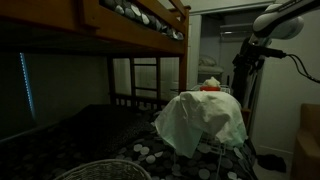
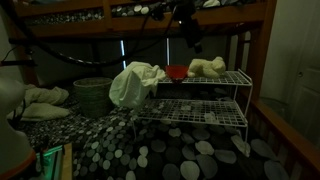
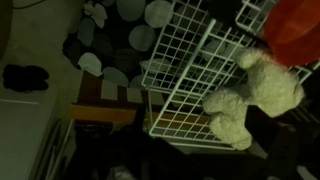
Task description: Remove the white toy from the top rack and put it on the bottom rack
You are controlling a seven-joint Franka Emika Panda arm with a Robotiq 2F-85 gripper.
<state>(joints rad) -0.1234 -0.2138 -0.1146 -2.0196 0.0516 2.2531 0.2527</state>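
My gripper is lowering its open fingers, and the white toy's loose end (image 2: 218,66) lies clear of the red object. My gripper should keep lowering them toward that end (image 3: 231,128) until they are on either side of it.
The white toy (image 2: 206,67) lies on the top rack (image 2: 232,79) of the pale wire stand, next to a small red object (image 2: 177,71). In the wrist view the toy (image 3: 250,95) rests on the wire grid (image 3: 190,70) near its edge. My gripper (image 2: 190,40) hangs just above the toy without touching it. In the wrist view its dark fingers (image 3: 205,150) are spread apart with nothing between them. The bottom rack (image 2: 200,112) holds nothing that I can see. In an exterior view the toy (image 1: 211,82) only peeks out above the cloth.
A big white cloth (image 2: 135,82) drapes over one end of the stand; it also shows in an exterior view (image 1: 200,120). A wooden bunk-bed frame (image 1: 130,20) stands over the spotted bedding (image 2: 190,155). A wicker basket (image 2: 90,95) sits beside the cloth.
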